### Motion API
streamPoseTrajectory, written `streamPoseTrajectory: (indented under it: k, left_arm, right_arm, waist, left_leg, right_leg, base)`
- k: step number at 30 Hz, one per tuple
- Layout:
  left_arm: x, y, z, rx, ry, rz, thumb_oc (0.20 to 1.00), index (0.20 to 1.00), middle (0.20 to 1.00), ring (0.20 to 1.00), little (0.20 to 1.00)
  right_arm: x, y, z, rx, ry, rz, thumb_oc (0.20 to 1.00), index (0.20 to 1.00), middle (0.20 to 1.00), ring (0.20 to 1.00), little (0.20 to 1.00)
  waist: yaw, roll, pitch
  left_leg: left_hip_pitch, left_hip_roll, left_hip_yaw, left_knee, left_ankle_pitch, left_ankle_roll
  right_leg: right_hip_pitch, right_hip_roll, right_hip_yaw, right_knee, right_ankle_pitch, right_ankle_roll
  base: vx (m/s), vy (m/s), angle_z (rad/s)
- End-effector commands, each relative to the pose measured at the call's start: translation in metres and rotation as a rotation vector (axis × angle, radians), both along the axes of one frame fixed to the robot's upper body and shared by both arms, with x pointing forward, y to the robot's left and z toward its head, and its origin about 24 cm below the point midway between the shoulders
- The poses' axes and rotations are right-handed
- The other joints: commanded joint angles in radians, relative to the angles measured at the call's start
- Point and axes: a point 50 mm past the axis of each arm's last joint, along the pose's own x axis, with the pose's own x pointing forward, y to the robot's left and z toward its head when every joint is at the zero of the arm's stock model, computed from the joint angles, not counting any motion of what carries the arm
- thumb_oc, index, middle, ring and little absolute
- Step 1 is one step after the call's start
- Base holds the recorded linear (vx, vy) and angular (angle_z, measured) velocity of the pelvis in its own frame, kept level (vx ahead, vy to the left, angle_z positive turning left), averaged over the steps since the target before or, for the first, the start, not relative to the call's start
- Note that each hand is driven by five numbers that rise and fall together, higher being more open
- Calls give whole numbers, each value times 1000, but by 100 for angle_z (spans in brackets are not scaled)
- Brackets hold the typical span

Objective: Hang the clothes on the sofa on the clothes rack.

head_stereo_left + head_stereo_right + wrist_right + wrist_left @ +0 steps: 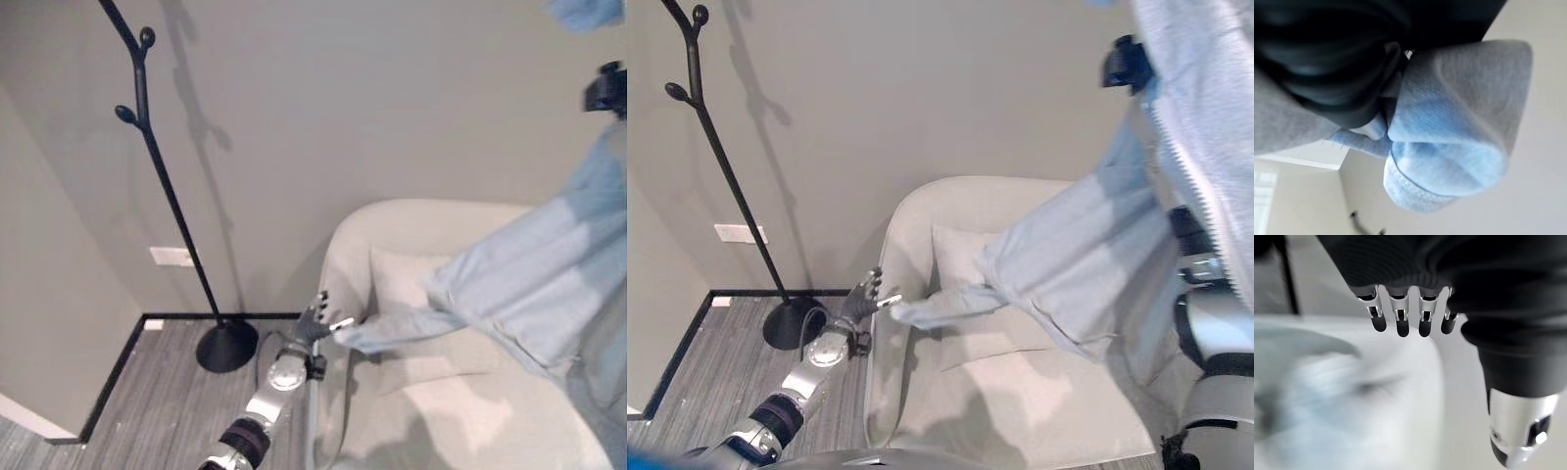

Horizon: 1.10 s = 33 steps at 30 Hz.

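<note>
My grippers will have the light blue garment (pixel 544 279) sagging below a tight edge when they carry it by both ends, because the sleeve (pixel 402 330) trails limply across the sofa.
A light blue garment (pixel 549 284) hangs in the air over the cream sofa (pixel 431 411), lifted from the upper right. My right hand (pixel 1125 64) is raised high and is shut on a bunched fold of the garment (pixel 1449 127). One sleeve (pixel 392 328) trails down and left across the sofa to its armrest. My left hand (pixel 313 321) is at that armrest, right beside the sleeve's end, open with straight fingers (pixel 1400 318) and the thumb held apart. The black clothes rack (pixel 171 201) stands in the corner to the left of the sofa, with nothing on its pegs.
The rack's round base (pixel 227 348) rests on grey wood flooring close to the sofa's left side. A pale cushion (pixel 402 279) leans against the sofa's back. Walls close in behind and on the left, with a white wall outlet (pixel 171 257) behind the pole.
</note>
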Motion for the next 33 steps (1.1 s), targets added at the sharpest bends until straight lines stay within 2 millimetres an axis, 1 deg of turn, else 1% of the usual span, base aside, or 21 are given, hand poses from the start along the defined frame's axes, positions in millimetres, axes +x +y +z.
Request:
streamPoseTrajectory:
  k: [1, 2, 3, 4, 5, 7, 9, 10, 11, 13, 14, 16, 17, 19, 20, 21, 22, 25, 27, 29, 33]
  left_arm:
    - [13, -33, 37, -116, -151, -120, 1000, 1000, 1000, 1000, 1000]
    - [12, -39, 40, -136, -155, -140, 1000, 1000, 1000, 1000, 1000]
    - [11, -38, 40, -135, -154, -140, 1000, 1000, 1000, 1000, 1000]
    - [12, -44, 44, -153, -162, -156, 1000, 1000, 1000, 1000, 1000]
    - [11, -54, 49, -182, -167, -188, 1000, 1000, 1000, 1000, 1000]
    - [10, -64, 56, -197, -183, -220, 1000, 1000, 1000, 1000, 1000]
    - [9, -72, 61, -229, -186, -243, 1000, 1000, 1000, 1000, 1000]
    - [9, -72, 61, -229, -185, -243, 1000, 1000, 1000, 1000, 1000]
    - [9, -81, 69, -313, -179, -258, 1000, 1000, 1000, 1000, 1000]
    - [7, -89, 74, -407, -149, -279, 1000, 1000, 1000, 1000, 1000]
    - [7, -89, 74, -407, -149, -279, 1000, 1000, 1000, 1000, 1000]
    - [-2, -101, 76, -543, -82, -339, 1000, 1000, 1000, 1000, 1000]
    - [-3, -101, 75, -544, -81, -339, 1000, 1000, 1000, 1000, 1000]
    - [-12, -112, 73, -605, -22, -396, 1000, 1000, 1000, 1000, 1000]
    - [-12, -112, 73, -604, -22, -396, 1000, 1000, 1000, 1000, 1000]
    - [-15, -121, 72, -544, -37, -433, 1000, 1000, 1000, 1000, 1000]
    - [-15, -127, 70, -489, -46, -455, 1000, 1000, 1000, 1000, 1000]
    - [-11, -141, 63, -240, -127, -503, 1000, 1000, 1000, 1000, 1000]
    - [-17, -158, 54, -45, -181, -605, 1000, 1000, 1000, 1000, 1000]
    - [-22, -167, 50, 15, -191, -664, 1000, 1000, 1000, 1000, 1000]
    - [-25, -178, 52, 78, -225, -714, 1000, 1000, 1000, 1000, 1000]
  right_arm:
    - [-12, 6, 26, 142, -82, 176, 200, 200, 200, 200, 200]
    - [-10, 15, 20, 177, -62, 239, 200, 200, 200, 200, 200]
    - [-10, 15, 20, 178, -61, 239, 200, 200, 200, 200, 200]
    - [-8, 25, 13, 209, -37, 298, 200, 200, 200, 200, 200]
    - [-8, 42, 2, 266, -3, 405, 200, 200, 200, 200, 200]
    - [-10, 60, -11, 320, 30, 499, 200, 200, 200, 200, 200]
    - [-13, 72, -24, 353, 57, 555, 200, 200, 200, 200, 200]
    - [-13, 72, -24, 354, 57, 554, 200, 200, 200, 200, 200]
    - [-15, 90, -40, 375, 102, 619, 200, 200, 200, 200, 200]
    - [-18, 101, -51, 400, 134, 668, 200, 200, 200, 200, 200]
    - [-18, 101, -51, 400, 134, 668, 200, 200, 200, 200, 200]
    - [-19, 119, -63, 432, 182, 730, 200, 200, 200, 200, 200]
    - [-20, 119, -63, 433, 182, 730, 200, 200, 200, 200, 200]
    - [-23, 139, -69, 466, 219, 804, 200, 200, 200, 200, 200]
    - [-23, 139, -69, 466, 219, 805, 200, 200, 200, 200, 200]
    - [-26, 155, -69, 500, 230, 862, 200, 200, 200, 200, 200]
    - [-29, 164, -70, 511, 236, 890, 200, 200, 200, 200, 200]
    - [-36, 178, -64, 504, 219, 942, 200, 200, 200, 200, 200]
    - [-45, 192, -61, 487, 210, 1000, 200, 200, 200, 200, 200]
    - [-54, 205, -55, 452, 201, 1046, 200, 200, 200, 200, 200]
    - [-61, 219, -48, 437, 194, 1093, 200, 200, 200, 200, 200]
  waist:
    - [45, 25, -17]
    - [46, 25, -16]
    - [47, 23, -17]
    - [49, 23, -16]
    - [52, 22, -14]
    - [56, 22, -12]
    - [59, 21, -9]
    - [59, 21, -10]
    - [65, 22, -6]
    - [68, 24, -2]
    - [68, 24, -2]
    - [76, 28, 2]
    - [75, 27, 1]
    - [81, 30, 3]
    - [80, 29, 3]
    - [82, 31, 2]
    - [83, 31, 1]
    - [77, 33, -1]
    - [70, 34, -3]
    - [66, 36, -6]
    - [63, 37, -9]
  left_leg:
    - [-62, 4, -28, 43, -49, -4]
    - [-62, 5, -27, 44, -49, -3]
    - [-61, 5, -27, 45, -49, -3]
    - [-62, 6, -26, 46, -49, -3]
    - [-62, 7, -27, 49, -49, -3]
    - [-64, 7, -30, 50, -48, -3]
    - [-65, 8, -34, 48, -46, -3]
    - [-65, 8, -35, 48, -46, -3]
    - [-72, 8, -41, 51, -42, -3]
    - [-74, 9, -44, 50, -39, -2]
    - [-74, 9, -44, 50, -39, -2]
    - [-77, 10, -47, 51, -36, 0]
    - [-77, 10, -48, 51, -36, -1]
    - [-77, 9, -52, 53, -36, 0]
    - [-77, 9, -52, 53, -36, 0]
    - [-77, 9, -54, 55, -38, 0]
    - [-77, 9, -55, 57, -39, 0]
    - [-79, 9, -58, 59, -39, -1]
    - [-81, 9, -58, 62, -41, -2]
    - [-81, 10, -59, 61, -41, -3]
    - [-78, 11, -59, 58, -41, -3]
  right_leg:
    - [-18, 21, -15, 61, -75, -31]
    - [-18, 21, -14, 62, -76, -32]
    - [-18, 21, -13, 62, -76, -32]
    - [-18, 22, -12, 62, -75, -34]
    - [-16, 24, -12, 62, -76, -36]
    - [-14, 26, -15, 62, -76, -39]
    - [-13, 27, -19, 62, -76, -41]
    - [-13, 27, -19, 62, -77, -41]
    - [-14, 28, -24, 63, -77, -44]
    - [-14, 30, -27, 64, -77, -46]
    - [-14, 30, -27, 64, -77, -46]
    - [-14, 31, -30, 67, -77, -49]
    - [-14, 31, -30, 67, -77, -49]
    - [-11, 30, -32, 69, -78, -51]
    - [-11, 30, -32, 69, -78, -51]
    - [-10, 29, -33, 70, -79, -53]
    - [-11, 29, -34, 71, -80, -54]
    - [-12, 30, -35, 76, -84, -56]
    - [-15, 30, -36, 78, -86, -57]
    - [-17, 30, -35, 81, -87, -57]
    - [-18, 31, -37, 81, -87, -58]
  base:
    - [-10, -12, -7]
    - [-7, -10, -6]
    - [-7, -9, -4]
    - [0, 0, 0]
    - [0, 0, 0]
    - [-2, -13, -2]
    - [0, 0, 0]
    - [0, 0, 0]
    - [0, 0, 0]
    - [-7, -13, 2]
    - [-6, -9, 4]
    - [-2, -9, 2]
    - [0, 0, 0]
    - [0, 0, 0]
    - [0, 0, 0]
    - [0, 0, 0]
    - [0, 0, 0]
    - [-5, -13, 6]
    - [0, 0, 0]
    - [0, 0, 0]
    - [0, 0, 0]
